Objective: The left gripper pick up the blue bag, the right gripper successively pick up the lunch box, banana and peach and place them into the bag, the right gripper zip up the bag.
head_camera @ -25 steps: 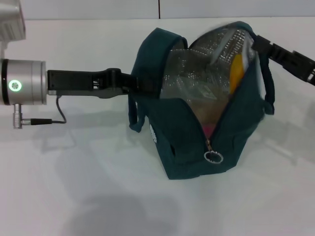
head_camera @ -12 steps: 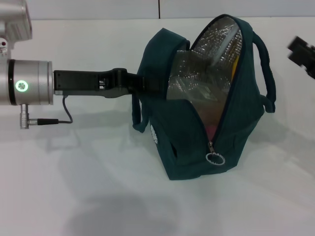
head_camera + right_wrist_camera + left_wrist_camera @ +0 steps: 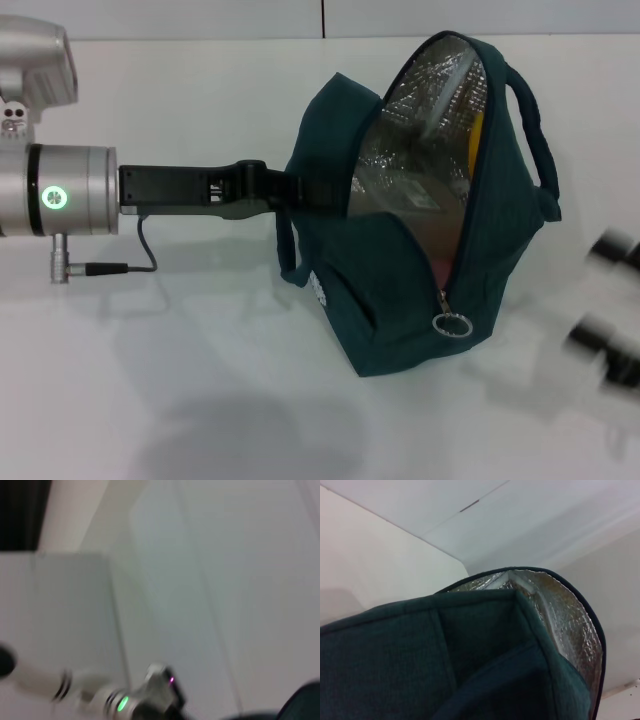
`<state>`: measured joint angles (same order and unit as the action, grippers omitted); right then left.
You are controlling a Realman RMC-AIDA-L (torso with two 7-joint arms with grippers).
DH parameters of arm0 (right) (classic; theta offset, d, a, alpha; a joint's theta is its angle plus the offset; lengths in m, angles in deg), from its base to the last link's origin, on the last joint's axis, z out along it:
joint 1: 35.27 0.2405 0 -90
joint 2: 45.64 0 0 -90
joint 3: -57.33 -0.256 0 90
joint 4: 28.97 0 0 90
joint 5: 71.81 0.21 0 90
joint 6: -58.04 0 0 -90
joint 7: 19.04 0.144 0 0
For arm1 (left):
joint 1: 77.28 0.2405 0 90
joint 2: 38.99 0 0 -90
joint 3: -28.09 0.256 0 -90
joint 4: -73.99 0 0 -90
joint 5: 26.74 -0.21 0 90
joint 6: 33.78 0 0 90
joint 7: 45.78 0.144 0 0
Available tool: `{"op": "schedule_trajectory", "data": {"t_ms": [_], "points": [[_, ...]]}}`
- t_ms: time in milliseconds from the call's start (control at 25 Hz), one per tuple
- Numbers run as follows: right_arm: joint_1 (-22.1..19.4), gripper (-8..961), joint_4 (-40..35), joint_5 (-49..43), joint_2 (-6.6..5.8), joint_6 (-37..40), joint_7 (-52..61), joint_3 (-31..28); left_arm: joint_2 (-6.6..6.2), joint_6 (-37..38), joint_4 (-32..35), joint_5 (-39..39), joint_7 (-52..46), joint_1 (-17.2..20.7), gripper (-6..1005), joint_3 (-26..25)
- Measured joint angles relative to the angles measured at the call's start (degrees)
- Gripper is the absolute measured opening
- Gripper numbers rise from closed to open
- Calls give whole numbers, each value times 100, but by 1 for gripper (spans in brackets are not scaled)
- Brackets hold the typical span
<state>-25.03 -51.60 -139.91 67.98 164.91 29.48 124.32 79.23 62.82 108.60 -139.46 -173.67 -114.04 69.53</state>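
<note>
The blue bag's soft front side (image 3: 370, 275) droops and wrinkles under the gaping zip. The blue bag will twist and tip along when I pull on the zip's ring.
The blue bag (image 3: 400, 300) stands on the white table with its top gaping and its silver foil lining (image 3: 430, 110) showing. My left gripper (image 3: 318, 190) reaches in from the left and is shut on the bag's near-left rim. Inside, a yellow sliver of the banana (image 3: 478, 130) lies against the right wall, and a pink bit of the peach (image 3: 443, 268) shows low in the zip gap. I cannot pick out the lunch box against the foil. The zipper ring (image 3: 452, 325) hangs at the bag's front. My right gripper (image 3: 608, 295) is a blur at the right edge, clear of the bag. The left wrist view shows the bag's fabric (image 3: 445, 660) close up.
The white table (image 3: 200, 380) spreads left of and in front of the bag. A loop handle (image 3: 535, 130) arches over the bag's right side. In the right wrist view, my left arm's wrist with its green ring (image 3: 120, 703) appears far off.
My right gripper has pulled away from the bag's top and swung out and down to the lower right. The left arm and the bag have shifted slightly to the right.
</note>
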Motion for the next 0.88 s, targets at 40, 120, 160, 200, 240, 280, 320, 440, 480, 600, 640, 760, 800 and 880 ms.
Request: {"op": "schedule_trajectory", "data": {"t_ms": [40, 120, 160, 200, 240, 280, 320, 440, 480, 600, 640, 760, 800, 880], "points": [[-3, 825, 42, -196, 40, -45, -117, 2, 16, 0, -2, 0, 1, 4, 89, 1], [24, 871, 190, -564, 111, -220, -322, 22, 42, 1, -6, 0, 1, 10, 92, 2], [54, 871, 257, -644, 130, -322, -370, 44, 56, 4, -7, 0, 1, 11, 93, 2], [118, 871, 358, -680, 146, -476, -379, 91, 67, 7, -7, -2, 2, 11, 94, 3], [161, 871, 430, -694, 155, -568, -378, 116, 73, 11, -7, -7, 7, 11, 95, 3], [219, 871, 493, -697, 156, -657, -369, 137, 76, 12, -7, -10, 14, 11, 96, 4], [301, 871, 572, -701, 159, -775, -359, 162, 79, 12, -7, -11, 27, 12, 97, 4], [473, 870, 678, -704, 171, -952, -355, 246, 79, 15, -7, -8, 43, 12, 100, 4], [508, 870, 689, -702, 173, -989, -355, 281, 79, 16, -7, -6, 45, 12, 101, 4], [650, 870, 696, -677, 181, -1124, -345, 452, 78, 17, -7, -6, 49, 12, 104, 4], [710, 870, 697, -673, 185, -1158, -323, 531, 78, 17, -7, -6, 52, 12, 105, 4], [789, 870, 698, -671, 188, -1187, -277, 653, 77, 17, -7, -5, 60, 29, 108, 4], [832, 869, 699, -668, 189, -1223, -240, 730, 77, 17, -6, -5, 62, 33, 109, 4], [835, 869, 700, -666, 191, -1250, -238, 736, 77, 17, -6, -4, 67, 35, 111, 4]]}}
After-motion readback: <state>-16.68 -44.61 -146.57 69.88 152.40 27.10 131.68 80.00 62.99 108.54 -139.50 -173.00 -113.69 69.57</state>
